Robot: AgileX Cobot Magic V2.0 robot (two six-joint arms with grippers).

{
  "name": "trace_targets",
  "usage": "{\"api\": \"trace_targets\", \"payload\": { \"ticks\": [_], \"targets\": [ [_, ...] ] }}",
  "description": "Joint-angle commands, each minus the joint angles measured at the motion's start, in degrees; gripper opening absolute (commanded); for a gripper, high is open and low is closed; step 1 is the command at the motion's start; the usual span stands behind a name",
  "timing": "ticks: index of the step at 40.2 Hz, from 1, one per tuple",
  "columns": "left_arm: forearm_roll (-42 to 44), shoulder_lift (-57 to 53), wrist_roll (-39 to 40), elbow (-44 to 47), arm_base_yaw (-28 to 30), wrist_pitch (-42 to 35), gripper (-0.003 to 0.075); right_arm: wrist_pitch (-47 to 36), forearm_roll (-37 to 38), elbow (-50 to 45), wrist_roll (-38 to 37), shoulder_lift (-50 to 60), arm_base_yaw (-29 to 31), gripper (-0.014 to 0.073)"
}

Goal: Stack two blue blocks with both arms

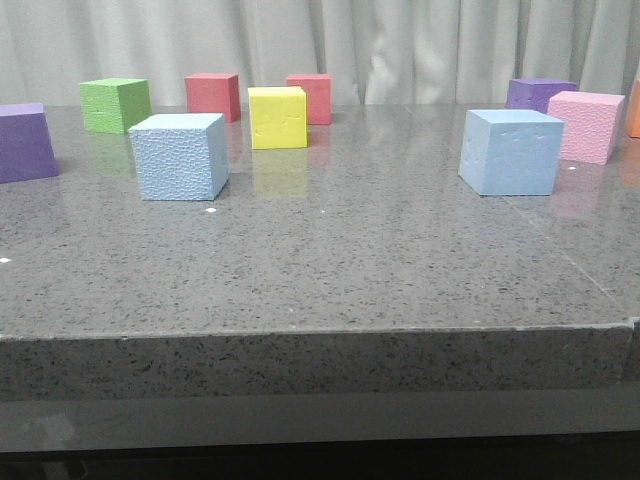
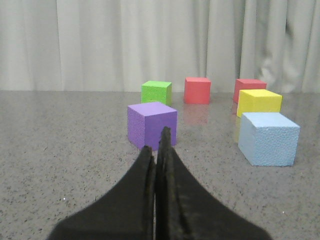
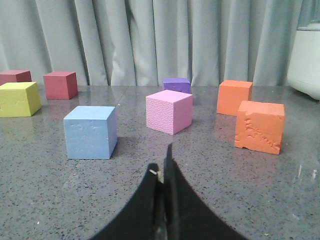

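My right gripper is first to carry the blue block (image 1: 511,153) by the pink cube to the middle (image 1: 346,185) before stacking, as it stands far from the other blue block.
Two light blue blocks stand apart on the grey table. The left blue block (image 1: 180,156) also shows in the left wrist view (image 2: 267,138). The right blue block (image 1: 511,151) also shows in the right wrist view (image 3: 90,132). Neither gripper shows in the front view. My left gripper (image 2: 157,142) is shut and empty, low over the table, short of a purple cube (image 2: 151,125), with the left blue block off to one side. My right gripper (image 3: 162,162) is shut and empty, short of the right blue block.
Other cubes stand along the back: purple (image 1: 24,141), green (image 1: 116,104), two red (image 1: 212,96), yellow (image 1: 277,117), purple (image 1: 539,93), pink (image 1: 585,125). Two orange cubes (image 3: 259,126) sit in the right wrist view. The table's front edge (image 1: 320,335) is near.
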State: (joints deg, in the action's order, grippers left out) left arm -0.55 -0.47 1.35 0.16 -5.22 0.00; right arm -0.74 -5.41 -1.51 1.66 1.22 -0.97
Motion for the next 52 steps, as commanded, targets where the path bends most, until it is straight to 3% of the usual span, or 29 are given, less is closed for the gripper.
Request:
{"api": "trace_targets", "payload": {
  "ticks": [1, 7, 11, 24, 28, 38, 52],
  "targets": [
    [-1.97, -0.81, 0.07, -3.32, -0.44, -5.07, -0.0019, -2.97, -0.16, 4.27, 0.07, 0.41, -0.04, -0.0066],
    [-2.37, -0.59, 0.07, -12.81, -0.44, -1.45, -0.0019, 6.60, -0.16, 13.57, 0.09, 0.13, -0.04, -0.0066],
    [-2.14, 0.62, 0.07, -20.08, -0.44, 5.09, -0.0019, 12.23, -0.11, 20.90, 0.09, -2.05, -0.04, -0.0066],
    [-2.14, 14.81, 0.07, -39.71, -0.44, 26.22, -0.0019, 31.84, -0.11, 39.13, 0.09, -18.99, -0.04, -0.0066],
    [-2.14, 19.03, 0.07, -41.11, -0.44, 27.64, -0.0019, 36.93, -0.11, 41.88, 0.09, -24.88, -0.04, -0.0066],
    [-2.14, 25.39, 0.07, -40.89, -0.44, 27.77, -0.0019, 35.94, -0.11, 42.07, 0.09, -33.85, -0.04, -0.0066],
    [-2.25, 27.26, 0.07, -40.89, -0.44, 27.89, -0.0019, 34.13, -0.11, 41.79, 0.09, -36.12, -0.04, -0.0066]
  ]
}}
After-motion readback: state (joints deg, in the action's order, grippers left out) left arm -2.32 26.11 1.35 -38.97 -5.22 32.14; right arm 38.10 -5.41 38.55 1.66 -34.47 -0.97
